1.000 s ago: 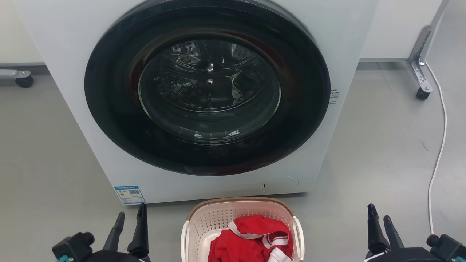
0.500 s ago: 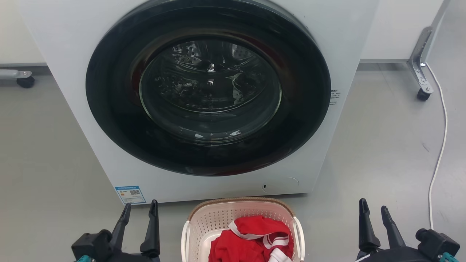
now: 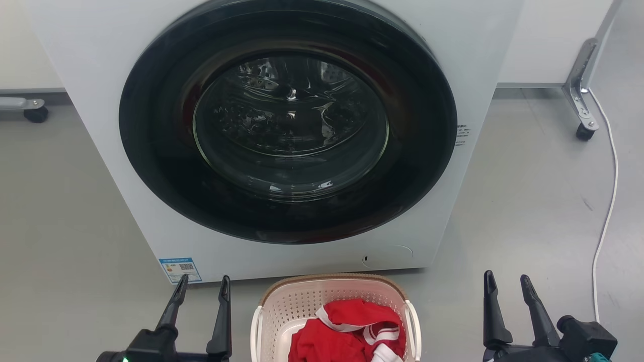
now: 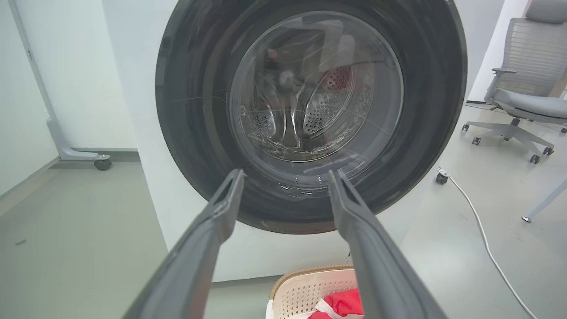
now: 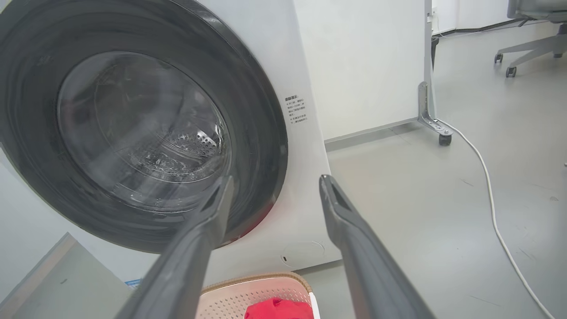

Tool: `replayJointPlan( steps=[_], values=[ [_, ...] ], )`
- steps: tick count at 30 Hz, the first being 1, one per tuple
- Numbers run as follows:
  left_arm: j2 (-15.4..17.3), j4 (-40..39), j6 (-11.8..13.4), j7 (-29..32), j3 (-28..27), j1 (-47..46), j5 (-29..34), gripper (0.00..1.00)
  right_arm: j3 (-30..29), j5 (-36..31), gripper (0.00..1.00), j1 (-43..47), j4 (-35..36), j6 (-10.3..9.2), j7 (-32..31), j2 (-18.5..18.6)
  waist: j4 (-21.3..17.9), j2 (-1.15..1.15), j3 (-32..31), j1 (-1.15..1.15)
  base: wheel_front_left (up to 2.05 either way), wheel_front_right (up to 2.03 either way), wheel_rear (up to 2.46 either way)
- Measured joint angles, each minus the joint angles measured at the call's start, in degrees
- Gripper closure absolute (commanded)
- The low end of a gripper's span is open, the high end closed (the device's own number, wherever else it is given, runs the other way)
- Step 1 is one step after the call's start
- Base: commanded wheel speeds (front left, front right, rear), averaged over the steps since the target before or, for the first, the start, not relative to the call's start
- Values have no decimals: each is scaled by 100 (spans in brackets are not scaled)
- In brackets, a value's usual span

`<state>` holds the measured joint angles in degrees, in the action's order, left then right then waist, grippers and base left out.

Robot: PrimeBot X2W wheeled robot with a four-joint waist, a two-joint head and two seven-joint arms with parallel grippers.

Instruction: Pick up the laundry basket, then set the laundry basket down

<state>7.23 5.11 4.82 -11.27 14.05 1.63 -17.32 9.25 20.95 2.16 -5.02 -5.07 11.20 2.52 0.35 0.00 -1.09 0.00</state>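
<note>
I see the white side handles [image 3: 414, 329] running straight into the brown rim [image 3: 403, 293], so I expect them to stay lined up with it when I lift the laundry basket.
The laundry basket [image 3: 297, 301], cream and perforated with a brown woven-look rim and white side handles, stands on the floor just before the washing machine, holding red and white clothes [image 3: 347, 332]. It also peeks in at the bottom of the left wrist view [image 4: 301, 290] and the right wrist view [image 5: 248, 297]. My left gripper [image 3: 203, 283] is open to the left of the basket, apart from it, fingers pointing at the machine. My right gripper [image 3: 506, 279] is open well to the right of the basket. Both hold nothing.
A white front-loading washing machine [image 3: 75, 65] with a large dark round door [image 3: 289, 120] stands close ahead. A white cable [image 3: 606, 211] runs along the grey floor at right, near a wheeled metal frame leg [image 3: 583, 108]. An office chair [image 4: 522, 88] stands further right.
Both grippers have moved inward toward the basket and slightly forward; the left one has shifted right, the right one left. The basket has stayed put.
</note>
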Motion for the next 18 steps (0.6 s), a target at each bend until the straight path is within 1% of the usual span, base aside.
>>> replayJointPlan(
  steps=[13,18],
  values=[
    [30,-268,181,-269,176,67,1050,0,204,-1068,0,101,288,-172,267,8,4,0,-24,0,0,0,0],
    [52,-320,227,-304,204,119,1240,0,235,-1265,0,144,335,-208,310,9,4,0,-32,0,0,0,0]
  ],
)
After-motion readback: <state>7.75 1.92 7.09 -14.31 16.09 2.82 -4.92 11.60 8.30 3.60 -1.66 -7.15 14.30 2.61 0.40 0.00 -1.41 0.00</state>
